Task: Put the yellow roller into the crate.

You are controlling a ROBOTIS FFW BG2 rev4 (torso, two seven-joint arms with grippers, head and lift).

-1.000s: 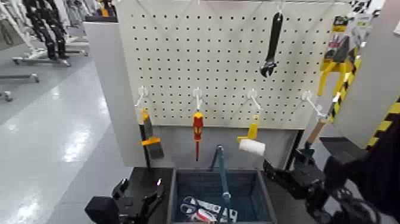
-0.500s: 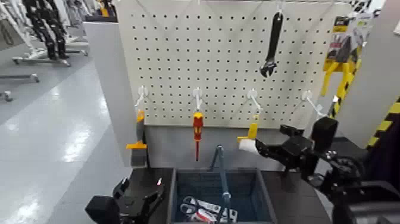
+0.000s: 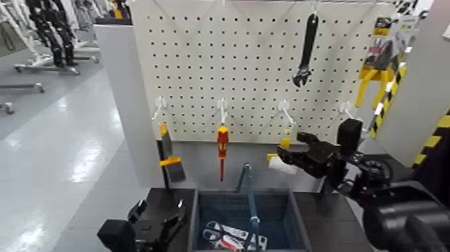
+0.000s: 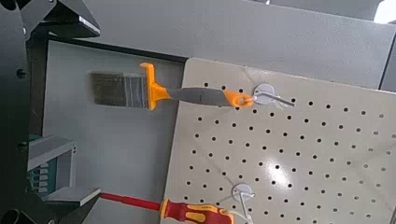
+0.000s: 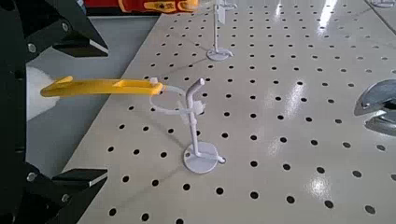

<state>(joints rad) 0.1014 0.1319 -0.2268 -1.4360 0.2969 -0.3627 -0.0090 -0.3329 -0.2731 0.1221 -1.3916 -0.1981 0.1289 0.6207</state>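
The white loop [image 5: 166,109] should come along and hang down when I lift the yellow handle, because it goes through the handle and over the hook's open tip [image 5: 196,85].
The yellow roller [image 3: 284,167] hangs by its yellow handle from a pegboard hook, white sleeve down, above the crate's far right corner. In the right wrist view its handle [image 5: 103,87] lies between my two dark fingers. My right gripper [image 3: 282,158] is open, with its jaws on either side of the roller and not closed on it. The dark blue-grey crate [image 3: 294,214] sits below the board, with its upright handle bar [image 3: 251,198] in the middle. My left gripper [image 3: 159,218] is open and empty, low beside the crate's left side.
On the pegboard [image 3: 254,74] hang a yellow-collared paintbrush [image 3: 167,159], a red-and-yellow screwdriver [image 3: 221,144], a black wrench [image 3: 307,50] and yellow-handled tools [image 3: 376,74] at the right. Scissors [image 3: 221,234] lie in the crate. A grey wall panel [image 3: 127,100] stands left.
My right arm rose from low beside the crate's right side and moved left, bringing its open jaws around the roller. The paintbrush swung left and back. The left arm stayed put.
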